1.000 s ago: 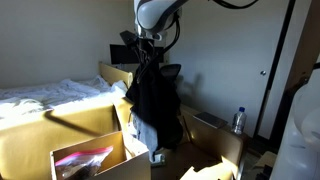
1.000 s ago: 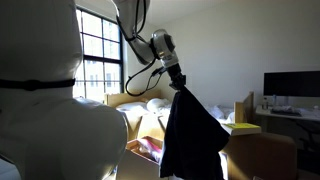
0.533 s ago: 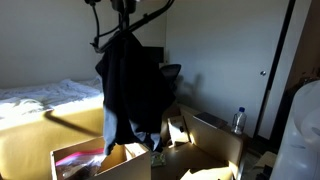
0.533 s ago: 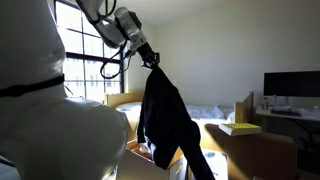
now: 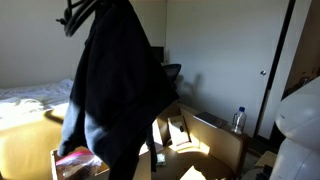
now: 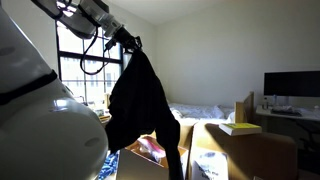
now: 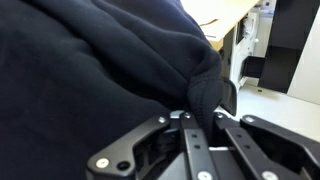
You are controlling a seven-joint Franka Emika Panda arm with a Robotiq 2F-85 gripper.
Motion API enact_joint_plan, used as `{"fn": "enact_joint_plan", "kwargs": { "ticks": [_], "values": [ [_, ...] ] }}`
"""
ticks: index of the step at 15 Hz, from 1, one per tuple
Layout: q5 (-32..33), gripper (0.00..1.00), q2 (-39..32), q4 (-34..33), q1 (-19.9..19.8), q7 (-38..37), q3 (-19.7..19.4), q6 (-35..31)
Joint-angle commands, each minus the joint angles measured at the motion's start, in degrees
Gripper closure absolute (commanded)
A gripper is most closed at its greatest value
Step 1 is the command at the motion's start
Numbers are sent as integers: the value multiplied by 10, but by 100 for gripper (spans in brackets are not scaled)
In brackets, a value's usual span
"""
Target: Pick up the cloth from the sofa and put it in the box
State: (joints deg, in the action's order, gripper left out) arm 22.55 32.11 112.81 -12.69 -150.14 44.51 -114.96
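Observation:
The cloth's lower end (image 6: 174, 168) is hanging lower than the rim of the box, so my gripper needs to raise the cloth more before it carries the cloth over the pink contents (image 6: 151, 147).
The cloth (image 5: 115, 85) is a large dark navy garment hanging from my gripper (image 6: 130, 42); it also shows in an exterior view (image 6: 140, 100). In the wrist view the cloth (image 7: 90, 60) fills the left and middle of the frame and a fold of it is pinched between my gripper's fingers (image 7: 202, 122). The gripper is out of frame above in an exterior view. The cloth's lower end hangs over the small tan box (image 5: 62, 158), whose pink contents (image 5: 75, 157) show at its mouth. The box's pink contents also show below the cloth in an exterior view (image 6: 152, 150).
White bedsheets (image 5: 30, 100) lie behind at the left. A bigger cardboard box with splayed flaps (image 5: 205, 140) stands to the right, with a bottle (image 5: 238, 120) beyond it. A desk with a monitor (image 6: 290, 85) stands at the right, and a yellow book lies nearer the camera.
My arm has swung the hanging cloth sideways and higher, from beside the big box to above the small box. The grip on the cloth is unchanged.

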Motion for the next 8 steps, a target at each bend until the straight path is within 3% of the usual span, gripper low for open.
{"fn": "enact_joint_plan", "kwargs": {
  "ticks": [1,2,6,8],
  "values": [
    [-14,98,-20,14,7,2,0,-18],
    [-1,98,-54,8,47,6,-9,-9],
    [26,98,-71,-68,118,105,-14,85],
    [60,98,-62,-92,132,106,-20,66]
  ]
}}
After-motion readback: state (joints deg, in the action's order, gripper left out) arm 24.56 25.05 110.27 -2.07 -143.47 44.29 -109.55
